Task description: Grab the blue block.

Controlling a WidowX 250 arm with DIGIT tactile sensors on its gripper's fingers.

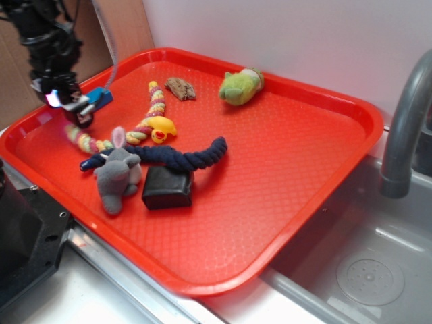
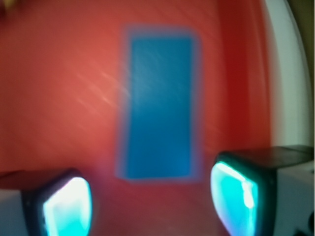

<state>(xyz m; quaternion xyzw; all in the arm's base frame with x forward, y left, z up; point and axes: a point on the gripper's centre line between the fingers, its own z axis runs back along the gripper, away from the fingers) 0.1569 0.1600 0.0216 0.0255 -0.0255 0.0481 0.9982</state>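
Observation:
The blue block [image 1: 100, 98] is completely in front of my gripper's open fingers. I should move back, line up low and bring the fingers around its near end [image 2: 157, 169].
The blue block [image 1: 101, 96] is a small bright blue bar lying on the red tray [image 1: 283, 148] near its far left rim. In the wrist view it [image 2: 158, 105] lies lengthwise just ahead of the gap between my fingers, blurred. My gripper [image 1: 73, 106] hangs low over the tray, right beside the block's near end. Its jaws are open, with red tray showing between the two fingertips [image 2: 69, 206] and nothing held.
On the tray lie a grey plush toy [image 1: 116, 177], a dark navy braided rope [image 1: 182, 156], a black box-shaped block [image 1: 167, 187], a striped rope with a yellow duck [image 1: 160, 127], a brown piece [image 1: 181, 88] and a green plush [image 1: 241, 86]. A sink and faucet [image 1: 401, 128] are at the right.

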